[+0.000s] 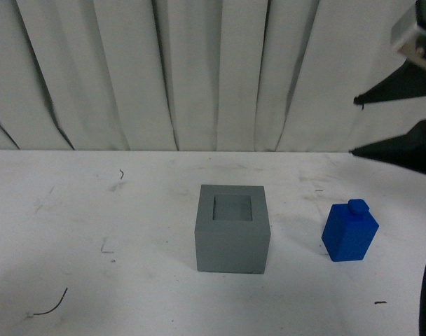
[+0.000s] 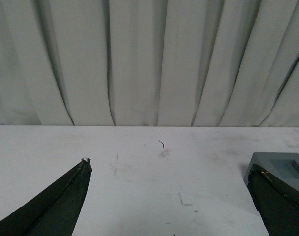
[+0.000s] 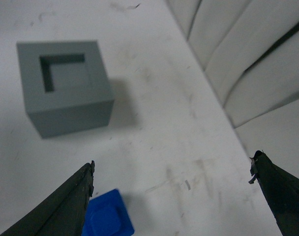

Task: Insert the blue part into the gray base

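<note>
The gray base's hollow (image 1: pixel 232 208) is shallow. The blue part (image 1: pixel 349 232) will therefore go only partway down and stick up above the base's rim when I lower it in.
The gray base (image 1: pixel 232 228) stands mid-table, its square recess facing up; it also shows in the right wrist view (image 3: pixel 65 86) and partly in the left wrist view (image 2: pixel 283 168). To its right stands the blue part (image 1: pixel 349 230), upright with its knob on top. My right gripper (image 1: pixel 356 126) hangs open in the air above and behind the blue part. In the right wrist view the blue part (image 3: pixel 108 216) lies beside one finger, at the bottom edge of the picture (image 3: pixel 171 166). My left gripper (image 2: pixel 169 167) is open over bare table, the base beside one finger.
A white table (image 1: pixel 94 231) with scuffs and a few small dark wire scraps (image 1: pixel 50 302) carries both blocks. A pleated white curtain (image 1: pixel 199 70) closes off the back edge of the table.
</note>
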Robot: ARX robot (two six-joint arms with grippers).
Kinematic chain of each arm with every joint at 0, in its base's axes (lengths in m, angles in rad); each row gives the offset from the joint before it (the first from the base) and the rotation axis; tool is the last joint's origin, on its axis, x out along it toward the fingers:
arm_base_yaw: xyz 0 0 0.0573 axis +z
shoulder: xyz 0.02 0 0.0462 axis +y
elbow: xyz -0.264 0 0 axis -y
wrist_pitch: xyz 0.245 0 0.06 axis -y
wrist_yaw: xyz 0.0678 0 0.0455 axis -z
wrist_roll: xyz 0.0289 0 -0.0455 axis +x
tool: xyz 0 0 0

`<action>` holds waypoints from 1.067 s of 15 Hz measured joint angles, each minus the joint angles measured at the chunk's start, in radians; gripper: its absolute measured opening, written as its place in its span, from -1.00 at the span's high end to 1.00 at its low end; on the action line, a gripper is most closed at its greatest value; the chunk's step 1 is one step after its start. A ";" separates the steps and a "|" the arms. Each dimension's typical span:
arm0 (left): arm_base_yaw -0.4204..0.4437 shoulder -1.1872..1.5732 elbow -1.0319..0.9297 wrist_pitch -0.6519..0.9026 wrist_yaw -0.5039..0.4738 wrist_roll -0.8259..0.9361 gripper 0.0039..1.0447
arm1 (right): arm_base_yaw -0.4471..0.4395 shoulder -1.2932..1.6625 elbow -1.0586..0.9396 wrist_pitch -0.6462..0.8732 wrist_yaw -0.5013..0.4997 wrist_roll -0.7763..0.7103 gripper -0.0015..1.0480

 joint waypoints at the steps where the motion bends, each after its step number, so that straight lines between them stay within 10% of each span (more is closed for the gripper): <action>1: 0.000 0.000 0.000 0.000 0.000 0.000 -0.88 | 0.003 0.054 0.061 -0.136 0.020 -0.101 -0.88; 7: 0.000 0.000 0.000 0.000 0.000 0.000 -0.88 | 0.089 0.273 0.336 -0.549 0.174 -0.409 -0.88; 16: 0.000 0.000 0.000 0.000 0.000 0.000 -0.88 | 0.104 0.365 0.385 -0.601 0.391 -0.500 -0.88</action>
